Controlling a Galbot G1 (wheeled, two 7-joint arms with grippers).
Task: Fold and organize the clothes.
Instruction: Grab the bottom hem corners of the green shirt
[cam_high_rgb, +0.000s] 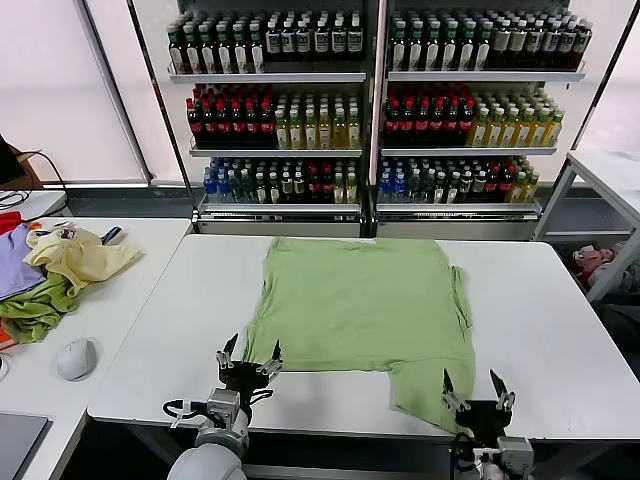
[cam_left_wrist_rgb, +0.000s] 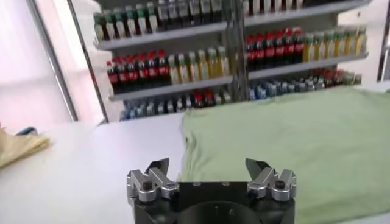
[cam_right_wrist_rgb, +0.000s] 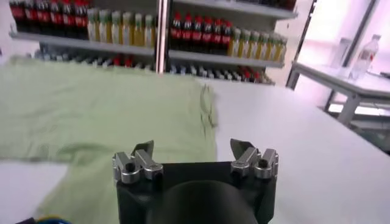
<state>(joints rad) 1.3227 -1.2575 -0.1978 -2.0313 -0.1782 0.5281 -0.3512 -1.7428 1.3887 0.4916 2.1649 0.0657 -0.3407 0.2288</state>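
The light green shirt lies limp and spread wide (cam_high_rgb: 355, 305), so I expect its far edge (cam_high_rgb: 350, 240) to stay in place when I lift and fold the shirt's near flap.
The light green shirt (cam_high_rgb: 360, 305) lies spread flat on the white table (cam_high_rgb: 540, 320), partly folded, with one flap reaching the near edge at the right. My left gripper (cam_high_rgb: 250, 353) is open and empty at the shirt's near left corner. My right gripper (cam_high_rgb: 477, 388) is open and empty at the near right flap, by the table's front edge. The shirt also shows in the left wrist view (cam_left_wrist_rgb: 292, 134) ahead of the left gripper (cam_left_wrist_rgb: 207, 167), and in the right wrist view (cam_right_wrist_rgb: 103, 103) ahead of the right gripper (cam_right_wrist_rgb: 192, 149). Collar, buttons and print patch are hidden.
A second table (cam_high_rgb: 110, 330) at the left holds a pale yellow garment (cam_high_rgb: 80, 255), purple and darker green garments (cam_high_rgb: 30, 300) and a grey mouse (cam_high_rgb: 76, 358). Shelves of bottles (cam_high_rgb: 370, 110) stand behind the table. Another table (cam_high_rgb: 610, 170) is at the far right.
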